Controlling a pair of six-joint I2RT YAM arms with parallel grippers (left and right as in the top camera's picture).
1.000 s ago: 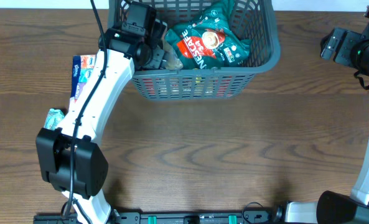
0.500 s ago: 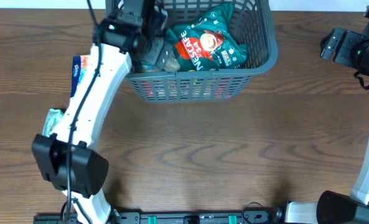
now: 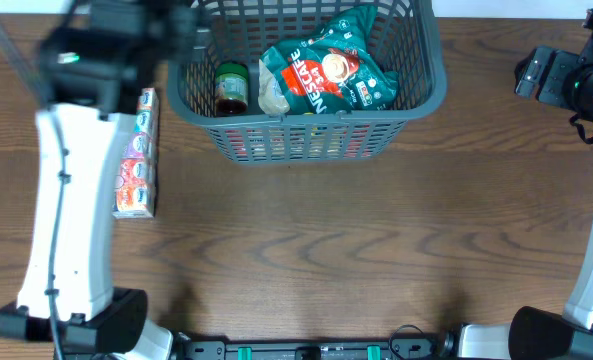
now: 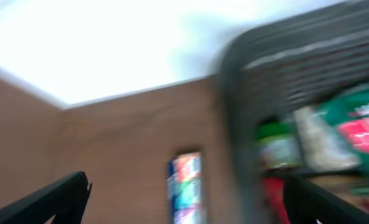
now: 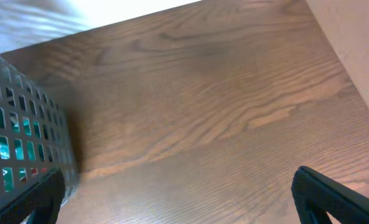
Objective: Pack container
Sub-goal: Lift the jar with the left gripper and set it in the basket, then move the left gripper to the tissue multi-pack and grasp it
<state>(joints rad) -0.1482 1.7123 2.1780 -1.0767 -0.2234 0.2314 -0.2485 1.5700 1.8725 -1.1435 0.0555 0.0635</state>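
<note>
The colourful pack (image 3: 136, 172) lies free next to the basket, and its narrow width (image 3: 143, 130) lines up with the left gripper's fingers, so the robot should keep moving there until the fingers are on both sides of the pack.
The dark grey slotted basket (image 3: 416, 100) stands at the table's back middle. It holds a green Nescafe bag (image 3: 326, 68), a clear bag (image 3: 272, 92) and a jar with a green lid (image 3: 231, 88). My left gripper (image 3: 176, 25) is blurred, above the basket's left rim, open and empty. The blurred left wrist view shows its open fingers (image 4: 185, 180), the basket wall (image 4: 234, 124), the jar (image 4: 277, 146) and the green bag (image 4: 358, 118). My right gripper (image 3: 528, 72) hangs open and empty at the far right; in the right wrist view its fingers (image 5: 178, 177) are over bare table beside the basket (image 5: 16, 137).
A long colourful pack (image 3: 136, 155) lies on the table left of the basket; it also shows in the left wrist view (image 4: 185, 186). My left arm's white links run down the left side to its base at the front edge.
My left gripper has lifted out of the basket and swung left, open. The jar with the green lid now stands free inside the basket. The right arm has not moved.
</note>
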